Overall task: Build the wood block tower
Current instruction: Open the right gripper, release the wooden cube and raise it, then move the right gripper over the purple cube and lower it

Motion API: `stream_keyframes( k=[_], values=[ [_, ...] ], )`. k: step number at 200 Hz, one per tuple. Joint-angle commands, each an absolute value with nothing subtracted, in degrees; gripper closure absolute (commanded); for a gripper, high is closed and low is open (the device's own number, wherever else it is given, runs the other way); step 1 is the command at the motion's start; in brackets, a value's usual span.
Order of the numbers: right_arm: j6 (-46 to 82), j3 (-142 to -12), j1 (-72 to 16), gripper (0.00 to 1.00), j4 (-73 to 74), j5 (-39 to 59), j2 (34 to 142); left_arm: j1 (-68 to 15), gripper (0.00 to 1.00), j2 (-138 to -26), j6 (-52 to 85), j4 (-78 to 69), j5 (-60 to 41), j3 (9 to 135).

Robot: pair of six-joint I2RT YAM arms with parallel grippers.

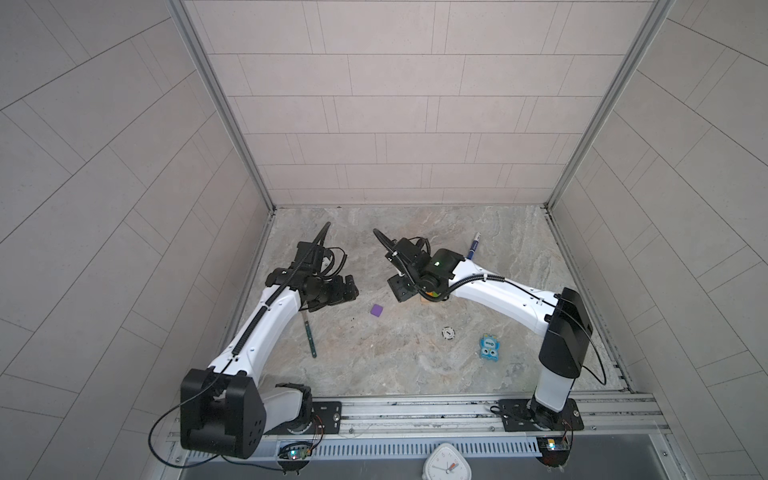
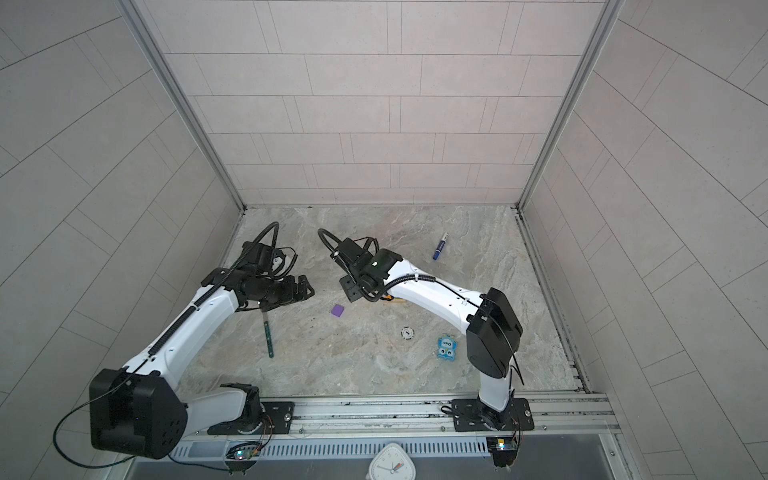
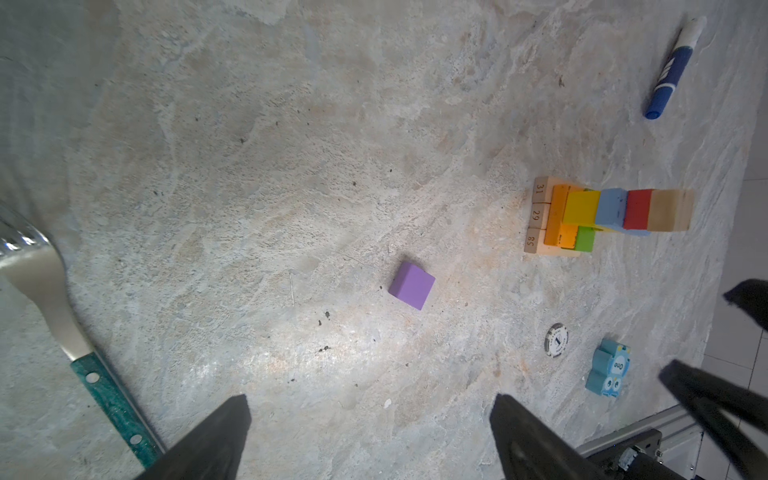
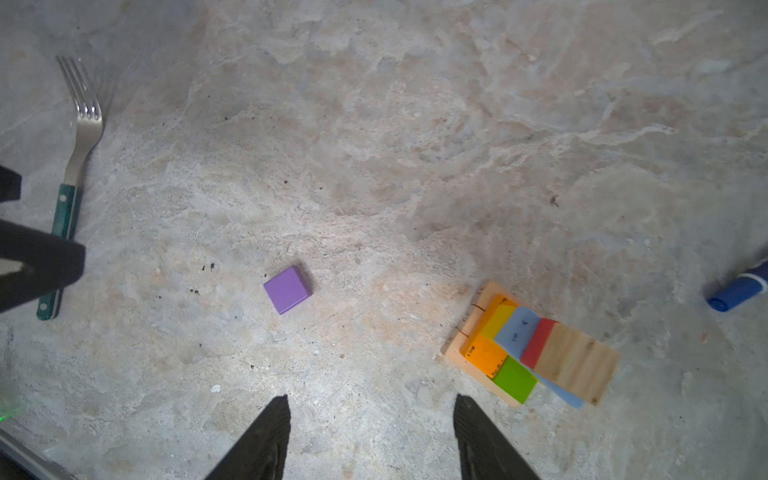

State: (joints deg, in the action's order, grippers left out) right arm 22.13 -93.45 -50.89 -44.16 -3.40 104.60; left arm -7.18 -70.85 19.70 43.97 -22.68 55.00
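I should keep lowering my open right gripper toward the purple cube (image 1: 376,309) until the fingers straddle its sides (image 2: 337,310), because the cube lies by itself, clear of the tower.
The tower (image 3: 582,220) stands on the stone table: tan numbered base, then orange, green and yellow bars, a blue bar, a red cube and a striped natural cube on top (image 4: 573,361). In both top views my right arm hides most of the tower (image 1: 430,296). A purple cube (image 3: 412,285) (image 4: 287,289) (image 1: 377,310) (image 2: 338,310) lies alone on the table between the two grippers. My right gripper (image 4: 371,401) (image 1: 401,289) hovers beside the tower, open and holding nothing. My left gripper (image 3: 370,405) (image 1: 351,289) is wide open and holds nothing, left of the purple cube.
A green-handled fork (image 1: 309,336) (image 4: 66,216) lies under the left arm. A blue marker (image 1: 473,245) (image 3: 675,68) lies beyond the tower. A poker chip (image 1: 448,333) and a blue cartoon-eyed toy (image 1: 489,346) lie nearer the front. A white clock (image 1: 446,463) sits past the front rail.
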Motion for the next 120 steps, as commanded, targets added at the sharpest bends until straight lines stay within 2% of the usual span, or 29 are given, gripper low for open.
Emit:
stream_keyframes(
  k=[1,120],
  values=[
    [18.90,-94.35,-51.96,0.36,-43.22,-1.28,107.19,-6.01,0.03,-69.61,20.13,44.65,-22.57,54.84],
    [11.71,-97.15,-53.75,0.36,-38.50,5.78,118.03,-2.57,0.03,-68.91,20.22,43.70,-25.01,54.43]
  ],
)
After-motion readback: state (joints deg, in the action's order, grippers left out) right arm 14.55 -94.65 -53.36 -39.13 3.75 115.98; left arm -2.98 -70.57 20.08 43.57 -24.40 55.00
